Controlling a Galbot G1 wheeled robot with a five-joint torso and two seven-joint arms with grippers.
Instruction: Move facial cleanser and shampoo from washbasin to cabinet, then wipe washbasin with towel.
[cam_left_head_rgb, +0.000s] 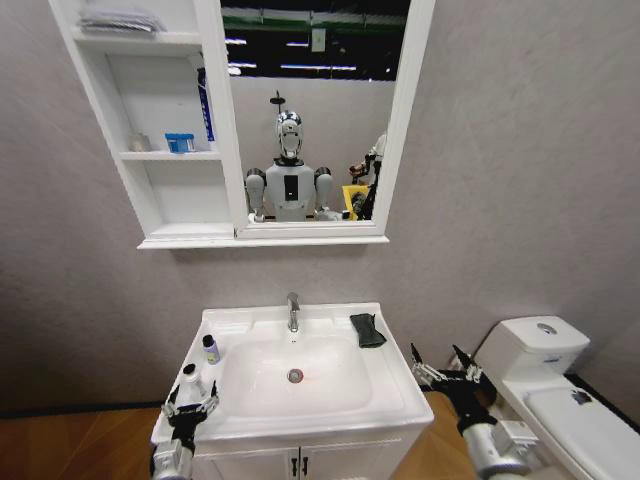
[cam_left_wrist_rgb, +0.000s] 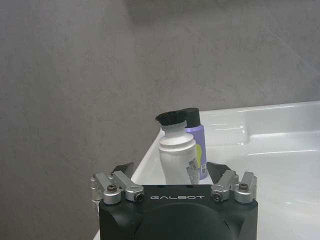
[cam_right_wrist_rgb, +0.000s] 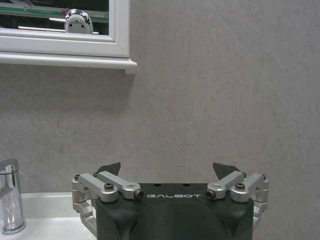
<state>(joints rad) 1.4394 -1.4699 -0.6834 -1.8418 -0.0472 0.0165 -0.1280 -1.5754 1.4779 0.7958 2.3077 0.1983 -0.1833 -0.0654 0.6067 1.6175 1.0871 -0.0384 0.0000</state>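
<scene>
My gripper should expect brush bristles standing up at the white bottle's black top (cam_left_head_rgb: 193, 380) when it lifts the bottle, because that top flares to a ragged edge (cam_left_wrist_rgb: 170, 118).
Two black-capped bottles stand on the left rim of the white washbasin (cam_left_head_rgb: 392, 388): a white bottle (cam_left_head_rgb: 191, 381) (cam_left_wrist_rgb: 176, 156) in front and a purple bottle (cam_left_head_rgb: 211, 349) (cam_left_wrist_rgb: 196, 142) behind it. I cannot tell which is the facial cleanser and which the shampoo. My left gripper (cam_left_head_rgb: 190, 404) (cam_left_wrist_rgb: 172, 172) is open just before the white bottle, a finger on each side of it. The dark towel (cam_left_head_rgb: 367, 330) lies on the rim right of the tap (cam_left_head_rgb: 293, 312). My right gripper (cam_left_head_rgb: 447, 371) (cam_right_wrist_rgb: 167, 168) hangs open off the basin's right edge. The cabinet (cam_left_head_rgb: 215, 120) hangs above.
The cabinet's middle shelf holds a blue box (cam_left_head_rgb: 180, 143) and a blue tube (cam_left_head_rgb: 205, 105). Its mirror (cam_left_head_rgb: 320, 100) reflects the robot. A white toilet (cam_left_head_rgb: 545, 370) stands at the right, close to my right arm. The vanity doors (cam_left_head_rgb: 300, 465) are below the basin.
</scene>
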